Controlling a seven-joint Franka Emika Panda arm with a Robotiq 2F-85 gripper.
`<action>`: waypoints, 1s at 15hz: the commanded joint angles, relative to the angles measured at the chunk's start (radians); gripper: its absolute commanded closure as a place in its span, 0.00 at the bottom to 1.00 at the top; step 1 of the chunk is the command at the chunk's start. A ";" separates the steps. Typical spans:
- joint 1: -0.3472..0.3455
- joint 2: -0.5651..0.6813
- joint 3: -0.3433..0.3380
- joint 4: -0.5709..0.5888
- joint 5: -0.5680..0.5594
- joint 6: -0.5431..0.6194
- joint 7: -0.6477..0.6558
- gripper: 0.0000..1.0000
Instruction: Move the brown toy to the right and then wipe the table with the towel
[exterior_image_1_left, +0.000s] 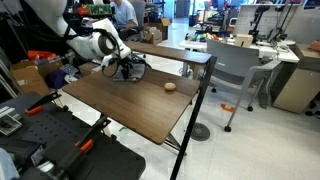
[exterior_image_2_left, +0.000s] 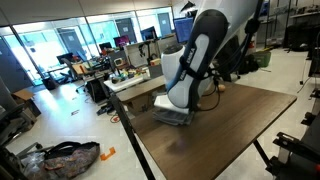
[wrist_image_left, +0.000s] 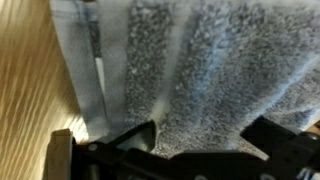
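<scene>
The grey towel (exterior_image_2_left: 172, 117) below my gripper is near the table's far edge, so I should pull it back and wipe toward the table's near side (exterior_image_1_left: 98, 93).
The grey towel (exterior_image_1_left: 136, 73) lies near the far left edge of the dark wood table (exterior_image_1_left: 130, 105). It also shows in an exterior view (exterior_image_2_left: 172, 118) under the arm. My gripper (exterior_image_1_left: 125, 67) is down on the towel. In the wrist view the towel (wrist_image_left: 200, 60) fills the frame and lies between my two spread fingers (wrist_image_left: 200, 138); the gripper is open. The brown toy (exterior_image_1_left: 170, 86) sits on the table to the right of the towel, apart from it. The toy shows just beside the arm in the exterior view that shows the arm up close.
A grey office chair (exterior_image_1_left: 235, 70) stands beyond the table's right side. A lighter desk with clutter (exterior_image_1_left: 250, 42) is behind it. Black equipment (exterior_image_1_left: 60, 140) sits in front of the table. A bag (exterior_image_2_left: 65, 157) lies on the floor.
</scene>
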 joint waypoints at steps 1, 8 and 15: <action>0.055 0.032 0.071 0.010 -0.034 0.094 -0.033 0.00; -0.073 -0.175 0.259 -0.273 -0.040 0.135 -0.457 0.00; -0.386 -0.394 0.477 -0.610 0.048 0.244 -0.940 0.00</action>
